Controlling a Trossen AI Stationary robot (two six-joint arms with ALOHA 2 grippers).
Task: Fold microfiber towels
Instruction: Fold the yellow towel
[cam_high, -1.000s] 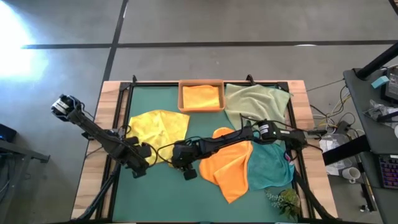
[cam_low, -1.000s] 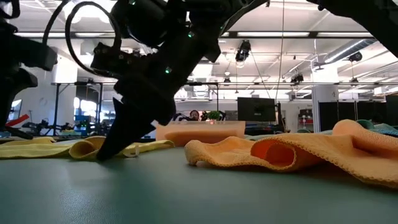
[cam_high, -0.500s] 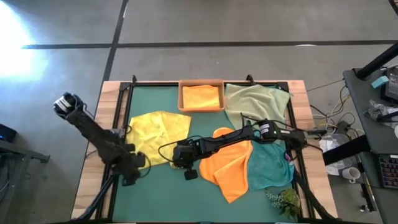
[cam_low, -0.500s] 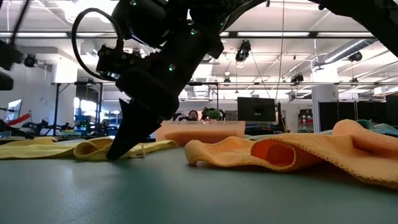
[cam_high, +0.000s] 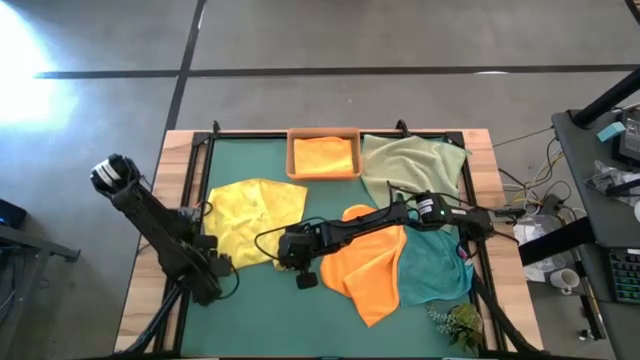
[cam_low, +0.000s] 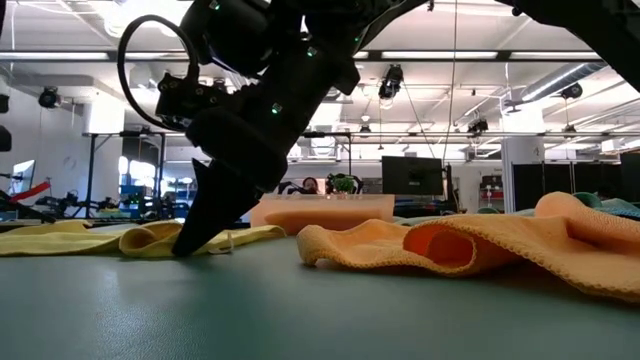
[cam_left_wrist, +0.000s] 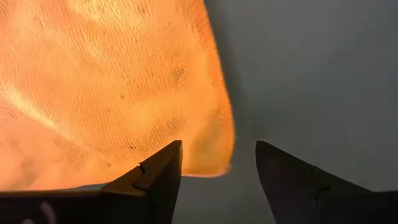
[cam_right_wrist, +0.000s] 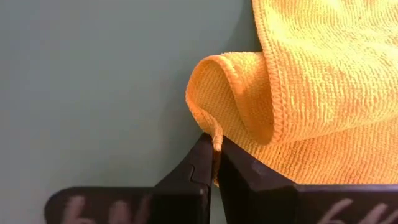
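A curled corner of the yellow towel is in my right gripper, and the other near corner lies loose. Next, my left gripper pinches that loose corner before folding.
The yellow towel lies spread on the green mat at the left. My right gripper reaches across from the right, shut on the towel's near right corner; the low view shows its tip down at the mat. My left gripper hangs open above the towel's near left corner, touching nothing, and stands at the mat's left edge in the high view. An orange towel lies crumpled to the right. My right gripper pinches the yellow towel's hemmed edge at its near right corner between its two fingers. The fingers slant down from the table's right. Beside them the cloth curls up in a small loop; the rest lies flat on the mat.
A plastic tray at the far edge holds a folded orange towel. A pale green towel and a teal towel lie at the right, and a small plant stands at the near right. Bare mat stretches along the near edge.
My right gripper has shut on the yellow towel's near right corner and kept its place. My left arm has swung toward the table's left and near edges, sinking a little, its gripper still open, and has left the low view.
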